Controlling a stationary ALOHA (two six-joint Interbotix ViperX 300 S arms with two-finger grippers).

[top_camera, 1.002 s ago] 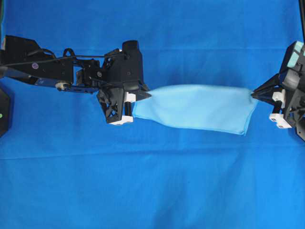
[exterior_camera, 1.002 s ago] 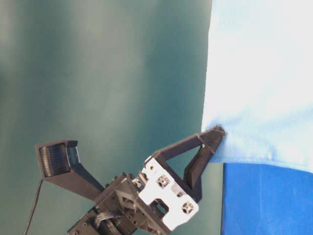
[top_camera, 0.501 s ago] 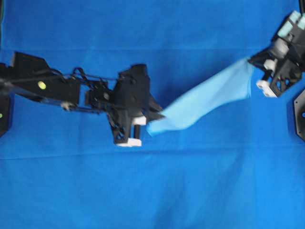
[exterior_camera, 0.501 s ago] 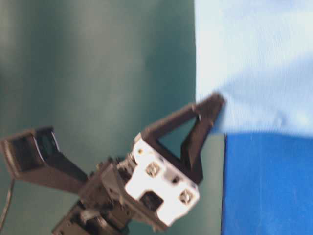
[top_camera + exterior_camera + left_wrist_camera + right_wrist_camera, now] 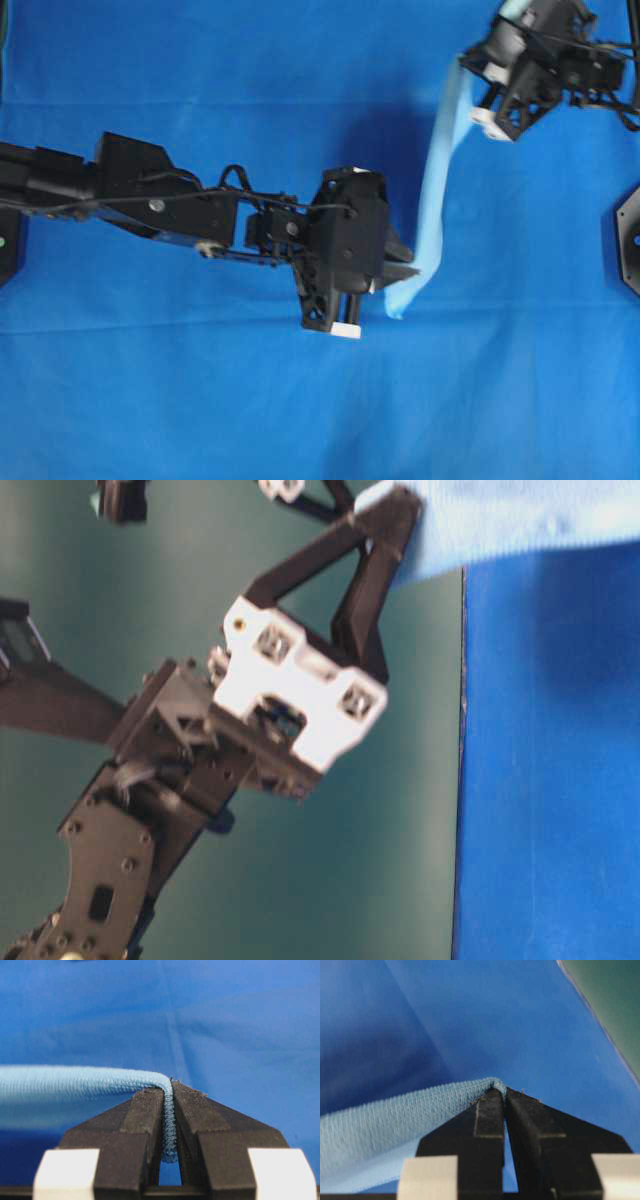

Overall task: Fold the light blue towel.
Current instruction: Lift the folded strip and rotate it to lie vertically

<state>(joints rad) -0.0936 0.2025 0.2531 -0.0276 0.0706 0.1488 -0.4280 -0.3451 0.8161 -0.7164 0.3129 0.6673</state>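
Note:
The light blue towel (image 5: 446,150) is hanging from both grippers as a narrow piece. I should pull it back and lower it flat onto the blue covering (image 5: 385,140) before I fold it.
The light blue towel (image 5: 436,180) hangs off the table as a narrow band stretched between my two grippers, running from the upper right down to the centre. My left gripper (image 5: 408,272) is shut on its lower corner; the hem (image 5: 169,1120) sits pinched between the black fingers. My right gripper (image 5: 478,78) is shut on the upper corner, where the cloth (image 5: 420,1110) drapes left from the fingertips. In the table-level view the towel (image 5: 520,520) crosses the top edge with a black gripper (image 5: 400,510) shut on it.
The royal-blue table covering (image 5: 200,400) spreads under everything, with soft creases. A black mount (image 5: 630,235) sits at the right edge and another (image 5: 8,240) at the left edge. The covering's edge (image 5: 462,780) meets a green backdrop in the table-level view.
Both arms moved with the towel held: the right gripper swung up and left toward the far edge, the left moved right and nearer. The towel turned from a flat horizontal span into a steep narrow band.

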